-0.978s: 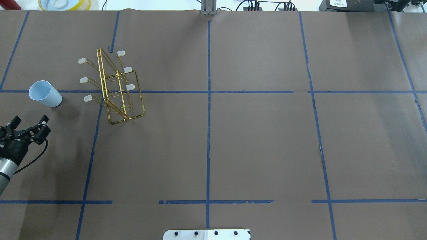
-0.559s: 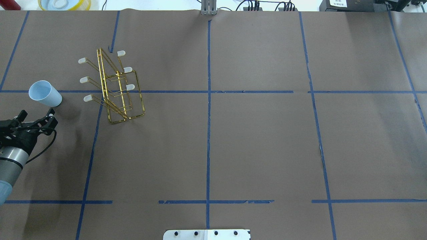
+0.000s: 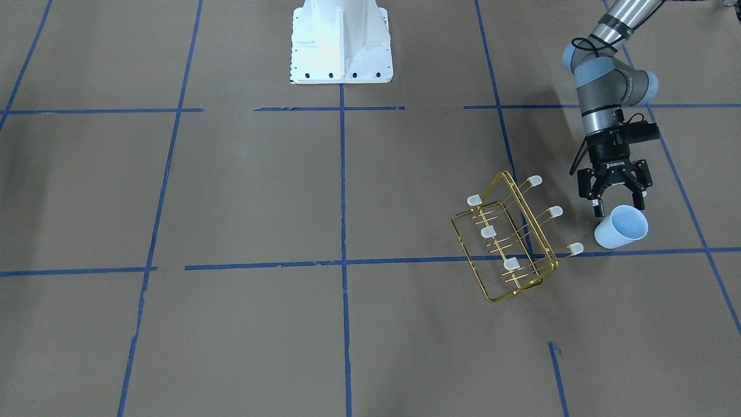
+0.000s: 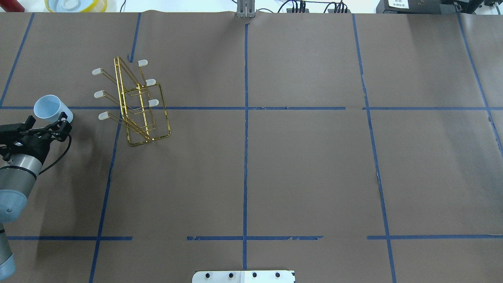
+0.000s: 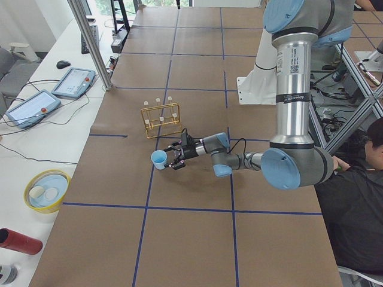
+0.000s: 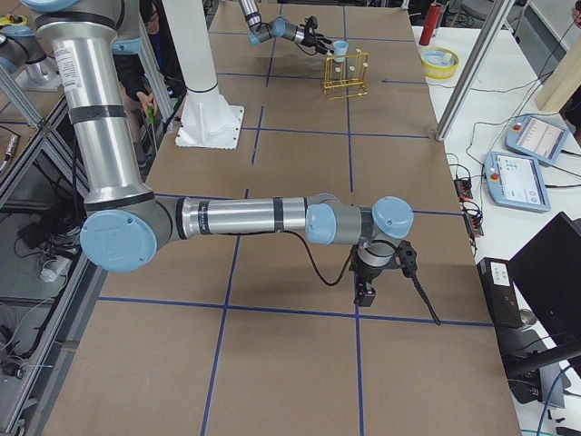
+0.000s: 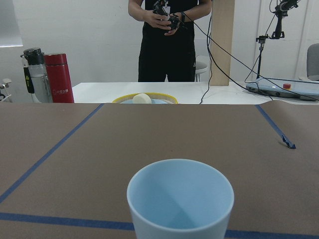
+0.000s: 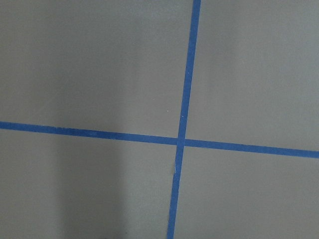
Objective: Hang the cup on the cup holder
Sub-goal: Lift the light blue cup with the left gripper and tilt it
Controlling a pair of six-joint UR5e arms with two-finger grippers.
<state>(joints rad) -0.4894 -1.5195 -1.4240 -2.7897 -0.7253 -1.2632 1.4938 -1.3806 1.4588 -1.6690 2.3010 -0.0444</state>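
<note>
The pale blue cup (image 3: 622,227) will hang at a tilt with its opening down when the robot turns it over onto a peg, because the cup holder's white-capped pegs (image 3: 535,180) slant outward.
The pale blue cup (image 4: 49,107) stands upright, mouth up, at the table's far left; it also shows in the front view (image 3: 622,227) and at the bottom middle of the left wrist view (image 7: 180,199). The gold wire cup holder (image 4: 141,106) stands to its right, with white-capped prongs (image 3: 509,243). My left gripper (image 3: 617,206) is open and low, with a finger on each side of the cup's near wall; I see no contact. My right gripper (image 6: 365,289) hangs over bare table far from both. It shows in the right side view, and it is open.
A yellow-rimmed bowl (image 4: 74,4) and a red bottle (image 7: 59,78) sit on the white bench beyond the table's far edge. A person (image 7: 167,40) stands behind it. The white robot base (image 3: 341,40) is at mid-table on the robot's side.
My left gripper has moved forward across the table to the cup, staying open. The cup and the cup holder have not moved.
</note>
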